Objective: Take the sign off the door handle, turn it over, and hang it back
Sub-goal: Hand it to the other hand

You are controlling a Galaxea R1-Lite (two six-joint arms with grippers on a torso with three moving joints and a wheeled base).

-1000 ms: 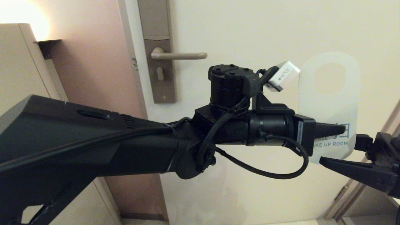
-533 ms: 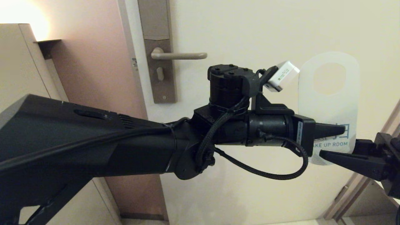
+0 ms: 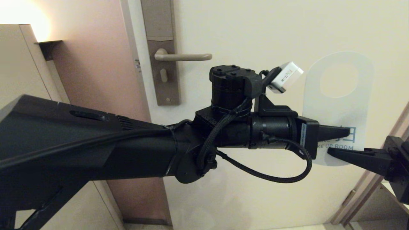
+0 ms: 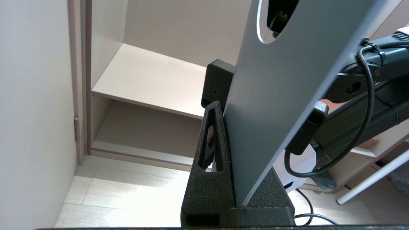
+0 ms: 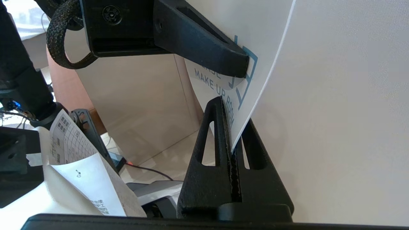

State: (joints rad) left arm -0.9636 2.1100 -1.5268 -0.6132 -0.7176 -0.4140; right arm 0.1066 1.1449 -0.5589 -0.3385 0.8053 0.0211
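Note:
Next, I open my left gripper and move it back, because my right gripper is holding the sign's bottom edge (image 3: pixel 341 161) while my left arm is blocking the way to the door handle (image 3: pixel 184 57).
The sign (image 3: pixel 338 108) is held upright in front of the door, right of the bare door handle (image 3: pixel 182 57). Its white "MAKE UP ROOM" side faces me. My left gripper (image 3: pixel 345 131) reaches in from the left and is shut on the sign's lower part. The left wrist view shows the sign's blue-grey side (image 4: pixel 281 95) wedged in the left gripper (image 4: pixel 230 110). My right gripper (image 3: pixel 332 153) comes from the right and is shut on the sign's bottom edge. The right wrist view shows the right gripper (image 5: pixel 232 118) pinching the card's edge (image 5: pixel 262 25).
The handle's tall plate (image 3: pixel 163 83) sits at the door's left edge, beside a pinkish wall (image 3: pixel 96 80) and a beige cabinet (image 3: pixel 19 64). An open closet with a shelf (image 4: pixel 150 80) lies beyond the sign. Printed paper sheets (image 5: pixel 86 166) lie below.
My right gripper has shut on the sign's bottom edge. The sign has barely moved. My left arm has drifted slightly left.

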